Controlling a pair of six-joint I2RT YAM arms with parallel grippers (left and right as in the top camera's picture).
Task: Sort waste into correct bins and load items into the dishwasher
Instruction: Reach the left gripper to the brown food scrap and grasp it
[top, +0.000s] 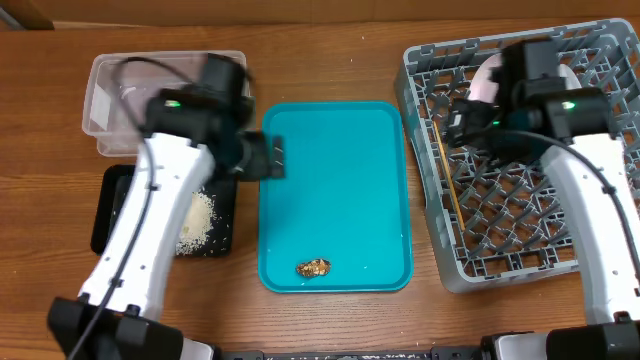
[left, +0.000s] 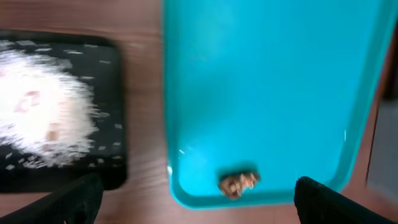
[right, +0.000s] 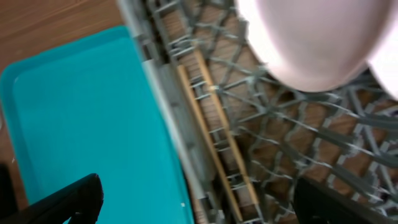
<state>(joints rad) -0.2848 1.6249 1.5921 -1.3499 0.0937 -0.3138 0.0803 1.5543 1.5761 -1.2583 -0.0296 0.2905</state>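
Observation:
The brown food scrap (top: 313, 267) is on the teal serving tray. My right gripper should wait while my left gripper moves the scrap to the black tray (top: 197, 225).
A small brown food scrap lies at the front of the teal serving tray (top: 335, 150); it also shows in the left wrist view (left: 238, 182). White rice (top: 197, 222) is heaped in the black tray (top: 112, 205), also seen in the left wrist view (left: 46, 118). My left gripper (top: 268, 158) is open and empty above the teal tray's left edge (left: 199, 211). My right gripper (top: 458, 125) is open and empty over the grey dish rack (top: 520, 250). Two chopsticks (right: 217, 149) and a pale pink dish (right: 311, 37) sit in the rack. The napkin is not visible.
The clear tub (top: 110, 95) stands at the back left, partly covered by my left arm. The rack's left wall (right: 165, 106) runs right beside the teal tray (right: 81, 124). Bare wood table lies along the front edge.

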